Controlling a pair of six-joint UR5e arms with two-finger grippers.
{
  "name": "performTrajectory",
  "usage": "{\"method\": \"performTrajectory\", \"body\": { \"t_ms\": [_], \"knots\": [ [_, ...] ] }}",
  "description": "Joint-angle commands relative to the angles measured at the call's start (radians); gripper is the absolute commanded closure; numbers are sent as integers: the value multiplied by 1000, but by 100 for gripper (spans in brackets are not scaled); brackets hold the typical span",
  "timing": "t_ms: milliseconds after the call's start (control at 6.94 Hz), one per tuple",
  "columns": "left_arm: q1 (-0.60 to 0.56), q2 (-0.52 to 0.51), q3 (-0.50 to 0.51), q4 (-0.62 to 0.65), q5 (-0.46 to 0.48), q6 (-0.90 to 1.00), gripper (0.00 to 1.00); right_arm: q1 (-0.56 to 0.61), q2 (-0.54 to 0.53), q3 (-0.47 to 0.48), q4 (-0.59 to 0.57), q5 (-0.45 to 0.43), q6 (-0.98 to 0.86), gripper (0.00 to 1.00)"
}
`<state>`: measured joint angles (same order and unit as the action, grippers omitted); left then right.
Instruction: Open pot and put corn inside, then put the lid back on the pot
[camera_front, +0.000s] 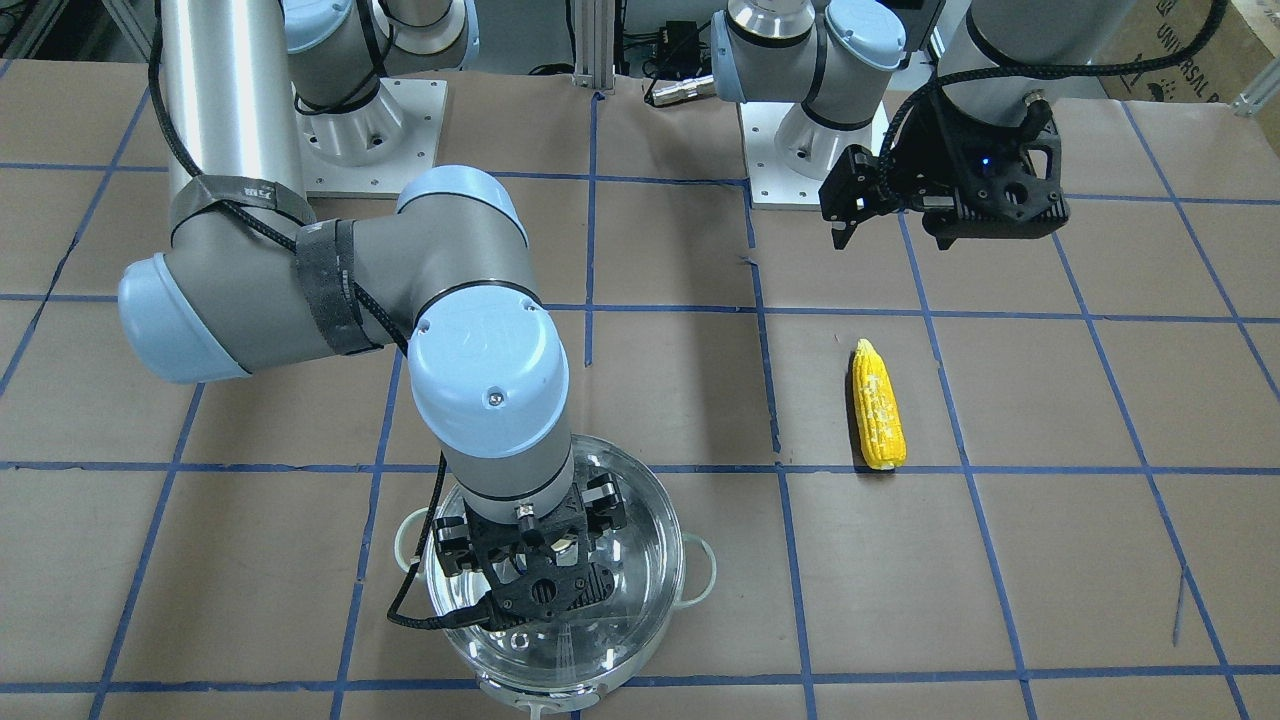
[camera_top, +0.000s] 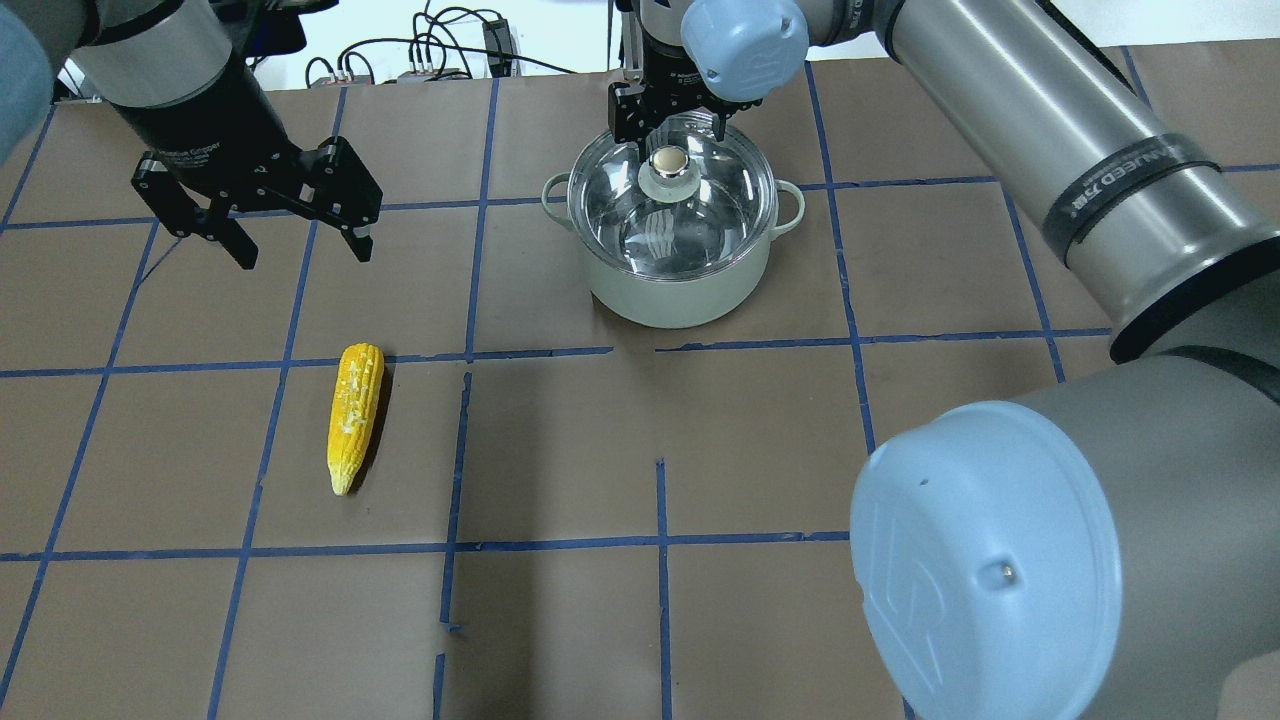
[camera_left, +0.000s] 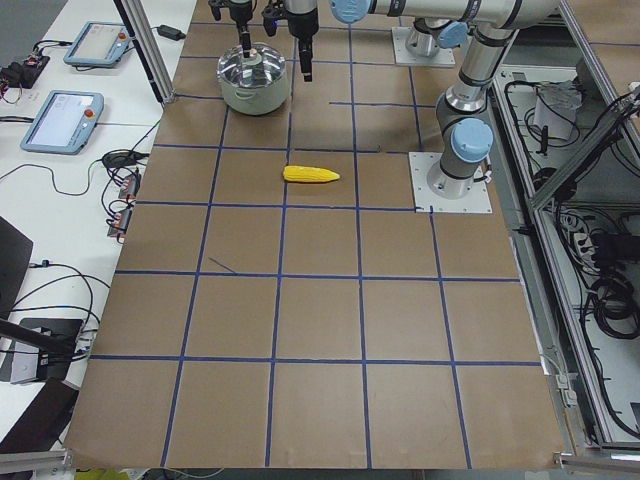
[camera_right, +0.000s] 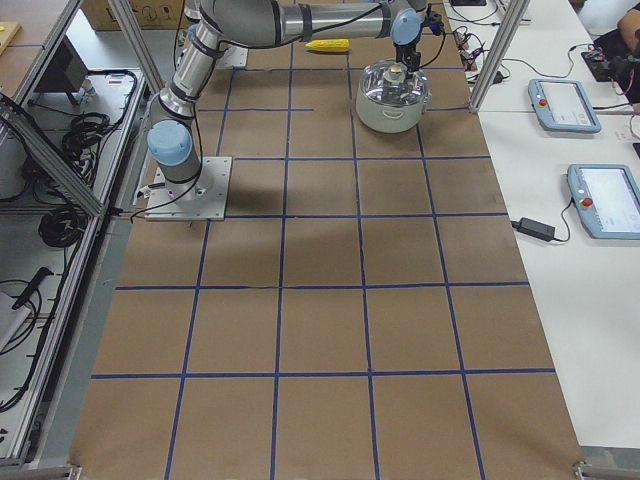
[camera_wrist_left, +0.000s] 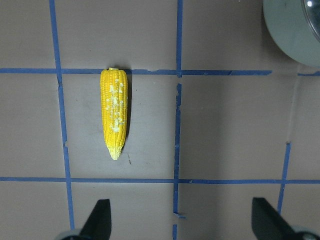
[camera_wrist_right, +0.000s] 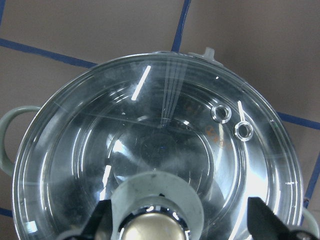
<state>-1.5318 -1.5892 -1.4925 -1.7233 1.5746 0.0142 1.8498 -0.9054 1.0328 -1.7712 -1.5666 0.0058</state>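
Note:
The steel pot (camera_front: 554, 698) should be empty when the robot lifts the lid, because only the pot's shiny ringed bottom (camera_wrist_right: 162, 147) can be seen through the glass lid.
The steel pot (camera_top: 670, 290) stands at the far middle of the table with the glass lid (camera_top: 700, 220) seated on it. My right gripper (camera_top: 668, 148) is open and hangs over the lid, one finger on each side of the cream knob (camera_top: 668, 165) without closing on it. The right wrist view shows the knob (camera_wrist_right: 155, 215) between the fingers (camera_wrist_right: 100, 222) and the lid (camera_wrist_right: 165, 145) below. The corn (camera_top: 355, 415) lies on the table to the left, also in the left wrist view (camera_wrist_left: 114, 112). My left gripper (camera_top: 300, 250) is open and empty, above the table beyond the corn.
Brown paper with blue tape lines covers the table (camera_top: 640, 450). The pot's pale side handles (camera_front: 405, 540) stick out left and right. The right arm's elbow (camera_front: 480, 370) hangs over the table next to the pot. Tablets (camera_left: 62, 120) lie on a side bench.

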Motion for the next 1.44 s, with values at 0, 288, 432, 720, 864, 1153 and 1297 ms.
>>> {"method": "performTrajectory", "body": {
  "t_ms": [0,288,432,720,864,1153,1297],
  "knots": [
    [1,0,0,1,1,0,0,12,-1,24,-13,-1,0,6],
    [-1,0,0,1,1,0,0,12,-4,39,-28,-1,-7,8],
    [1,0,0,1,1,0,0,8,-3,35,-30,-1,-12,8],
    [1,0,0,-1,2,0,0,3,-3,24,-30,-1,-23,35],
    [1,0,0,1,1,0,0,2,-3,23,-31,-1,-23,66],
    [1,0,0,1,1,0,0,3,-3,20,-31,-3,-18,90],
    [1,0,0,1,1,0,0,5,-6,18,-30,-3,-17,90]
  ]
}}
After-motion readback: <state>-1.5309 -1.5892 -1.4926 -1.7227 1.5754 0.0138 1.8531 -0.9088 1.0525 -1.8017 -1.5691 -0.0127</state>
